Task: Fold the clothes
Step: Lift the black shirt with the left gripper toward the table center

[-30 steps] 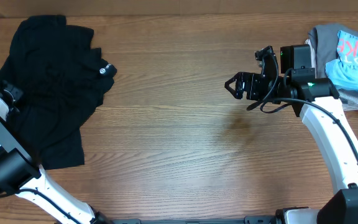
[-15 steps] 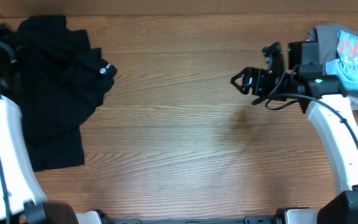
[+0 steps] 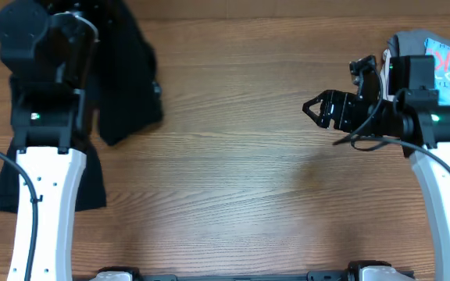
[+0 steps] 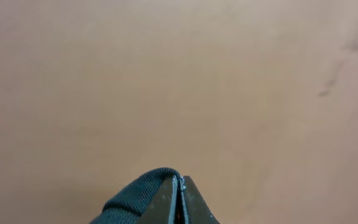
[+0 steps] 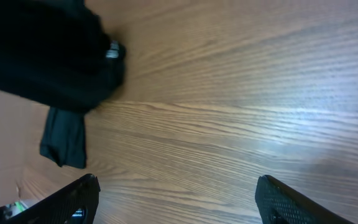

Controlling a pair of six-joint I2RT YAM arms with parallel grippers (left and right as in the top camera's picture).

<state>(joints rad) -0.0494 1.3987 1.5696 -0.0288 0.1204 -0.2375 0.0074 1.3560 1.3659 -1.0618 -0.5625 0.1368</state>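
Note:
The black garment [image 3: 130, 92] hangs from my left gripper, out of my right gripper's reach, so next I move it to the table's middle [image 3: 223, 129] for both grippers to stretch.
A black garment [image 3: 127, 70] hangs and drapes at the table's far left, partly hidden under my raised left arm; it also shows in the right wrist view [image 5: 42, 56]. My left gripper [image 4: 180, 193] is shut on a fold of the black garment [image 4: 135, 199], held high so that only a blurred tan surface shows behind it. My right gripper [image 3: 316, 109] is open and empty over bare wood right of centre; its fingers show wide apart in the right wrist view [image 5: 179, 199]. A pile of clothes [image 3: 440, 62], grey and light blue with pink lettering, lies at the far right.
The wooden table [image 3: 233, 172] stretches between the two arms. The left arm's white link [image 3: 45, 195] crosses the near left part of the table.
My left arm has swung up and inward, lifting the black garment off the table and pulling it into a hanging bunch. My right gripper has drifted slightly right, still open.

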